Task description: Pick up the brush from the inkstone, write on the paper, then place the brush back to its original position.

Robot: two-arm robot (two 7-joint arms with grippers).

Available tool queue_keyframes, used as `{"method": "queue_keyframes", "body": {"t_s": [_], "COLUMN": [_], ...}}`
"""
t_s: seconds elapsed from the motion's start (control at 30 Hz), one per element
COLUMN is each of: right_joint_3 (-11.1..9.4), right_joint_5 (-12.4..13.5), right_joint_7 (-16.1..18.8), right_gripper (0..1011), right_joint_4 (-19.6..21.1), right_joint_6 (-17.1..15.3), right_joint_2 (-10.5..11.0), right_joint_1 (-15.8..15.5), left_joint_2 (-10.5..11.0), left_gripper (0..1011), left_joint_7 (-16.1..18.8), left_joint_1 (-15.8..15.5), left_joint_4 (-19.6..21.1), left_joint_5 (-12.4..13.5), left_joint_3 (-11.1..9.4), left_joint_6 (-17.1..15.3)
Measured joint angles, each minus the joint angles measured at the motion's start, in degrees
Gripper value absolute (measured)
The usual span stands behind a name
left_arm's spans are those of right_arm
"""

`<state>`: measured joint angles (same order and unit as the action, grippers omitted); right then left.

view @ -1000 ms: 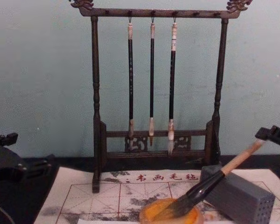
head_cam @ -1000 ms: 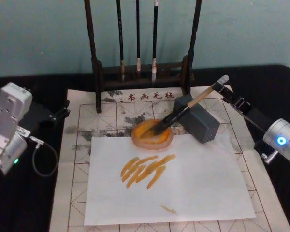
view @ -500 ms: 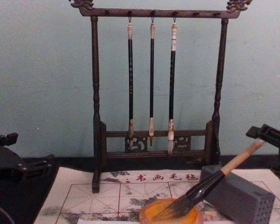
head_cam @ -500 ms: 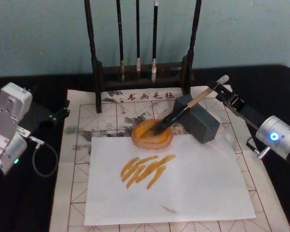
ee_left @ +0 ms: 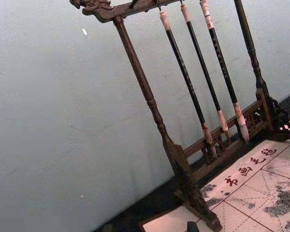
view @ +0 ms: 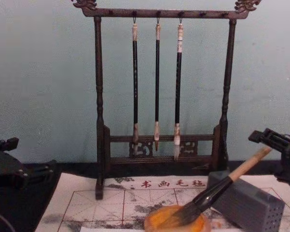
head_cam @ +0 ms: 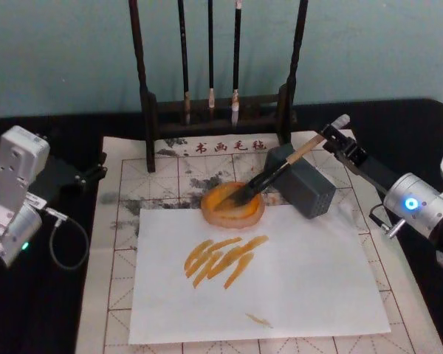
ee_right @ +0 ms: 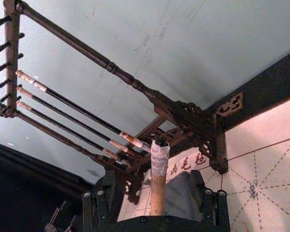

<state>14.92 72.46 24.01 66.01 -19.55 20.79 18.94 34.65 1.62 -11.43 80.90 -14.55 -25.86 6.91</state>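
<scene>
The bristles lie in the open inkstone (view: 181,217). The brush (view: 211,196) will come free and leave the inkstone in place when I lift the brush.
The brush (head_cam: 284,165) rests with its dark bristles in the orange inkstone (head_cam: 220,210). Its pale handle leans up to the right over a grey block (head_cam: 311,190), white end cap uppermost. My right gripper (head_cam: 330,141) is at the handle's top end, open. In the right wrist view the handle (ee_right: 158,186) stands between the spread fingers (ee_right: 97,209) without touching them. The paper (head_cam: 125,221), red-gridded with grey smudges, lies under a plain white sheet (head_cam: 295,280) that carries orange strokes. My left gripper (head_cam: 92,171) is parked at the paper's left edge, open.
A dark wooden rack (head_cam: 144,103) with three thin hanging brushes (view: 157,82) stands at the back of the paper, before a pale green wall. Black tabletop surrounds the paper. A cable loops beside the left arm (head_cam: 66,243).
My right gripper has moved left, in toward the brush handle, which now sits between the fingers. The brush, the inkstone and the left arm have not moved.
</scene>
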Motion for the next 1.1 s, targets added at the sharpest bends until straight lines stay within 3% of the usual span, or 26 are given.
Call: {"method": "queue_keyframes", "body": {"t_s": [0.3, 1.1], "right_joint_3": [0.7, 0.6], "right_joint_5": [1.3, 1.1], "right_joint_7": [-0.1, -0.1], "right_gripper": [1002, 1002], "right_joint_4": [-0.2, -0.2], "right_joint_6": [0.3, 0.3], "right_joint_2": [0.3, 0.3], "right_joint_1": [0.5, 0.4], "left_joint_2": [0.0, 0.0], "left_gripper": [1001, 1001], "left_joint_7": [0.0, 0.0], "left_joint_1": [0.0, 0.0], "left_joint_4": [0.0, 0.0], "left_joint_5": [0.0, 0.0], "left_joint_3": [0.0, 0.0], "left_joint_6": [0.0, 0.0]}}
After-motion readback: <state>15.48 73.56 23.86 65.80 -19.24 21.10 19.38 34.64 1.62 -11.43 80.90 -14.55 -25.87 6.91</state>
